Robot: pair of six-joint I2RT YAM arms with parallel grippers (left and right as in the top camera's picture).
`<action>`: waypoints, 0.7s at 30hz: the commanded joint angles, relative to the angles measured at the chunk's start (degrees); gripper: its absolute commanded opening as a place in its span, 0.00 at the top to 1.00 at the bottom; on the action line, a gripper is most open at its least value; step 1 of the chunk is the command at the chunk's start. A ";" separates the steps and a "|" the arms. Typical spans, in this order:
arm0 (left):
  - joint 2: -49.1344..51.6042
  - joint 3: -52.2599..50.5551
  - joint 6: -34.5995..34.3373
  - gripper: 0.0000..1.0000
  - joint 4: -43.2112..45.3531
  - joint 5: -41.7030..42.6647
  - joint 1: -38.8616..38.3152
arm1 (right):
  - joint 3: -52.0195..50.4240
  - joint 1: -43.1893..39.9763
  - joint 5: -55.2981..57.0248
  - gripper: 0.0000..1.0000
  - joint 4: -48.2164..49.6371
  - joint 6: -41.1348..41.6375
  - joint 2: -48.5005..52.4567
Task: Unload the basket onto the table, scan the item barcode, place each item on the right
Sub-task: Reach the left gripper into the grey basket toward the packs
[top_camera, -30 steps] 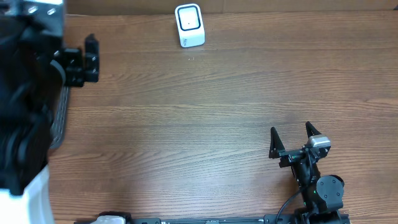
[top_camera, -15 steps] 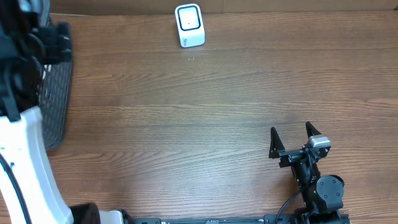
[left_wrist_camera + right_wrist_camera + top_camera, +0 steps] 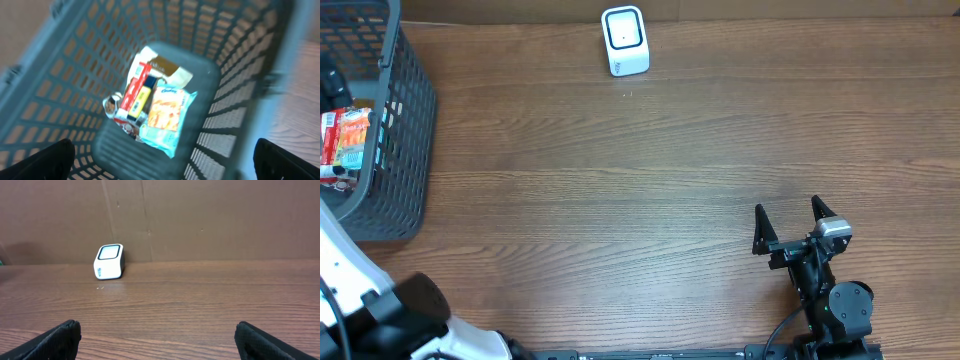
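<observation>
My left gripper should keep going down until its fingers straddle the orange packet's sides [image 3: 166, 109], because the orange packet lies uncovered [image 3: 354, 127] on top of the teal snack packet.
Several items lie on the floor of a grey mesh basket [image 3: 240, 60]: a red box [image 3: 134, 95], a yellow highlighter [image 3: 142, 100] and an orange Kleenex packet on top of a teal snack packet [image 3: 165, 117]. My left gripper [image 3: 162, 150] hangs open above the basket, nothing between its fingers. In the overhead view the basket [image 3: 410, 130] stands at the far left with the items [image 3: 345, 140] inside. The white barcode scanner [image 3: 624, 41] sits at the table's back edge. My right gripper [image 3: 788, 207] rests open near the front right, facing the scanner [image 3: 109, 261], and is empty [image 3: 160, 340].
The left arm's white link [image 3: 350, 270] crosses the front left corner. A brown cardboard wall [image 3: 200, 215] stands behind the scanner. Bare wooden tabletop [image 3: 640, 200] lies between the basket and the right arm.
The left arm has swung off to the left edge of the overhead view, uncovering the basket and its items. The right arm has not moved.
</observation>
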 commanded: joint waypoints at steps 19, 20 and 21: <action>21.40 -0.31 6.60 0.00 -2.32 7.74 4.20 | -0.61 -0.37 0.33 0.00 0.33 0.46 -0.68; 22.27 -0.31 6.60 0.00 -2.54 7.74 4.17 | -0.61 -0.37 0.33 0.00 0.33 0.46 -0.68; 23.04 -0.31 6.58 0.00 -2.64 7.76 4.17 | -0.61 -0.37 0.35 0.00 0.33 0.46 -0.68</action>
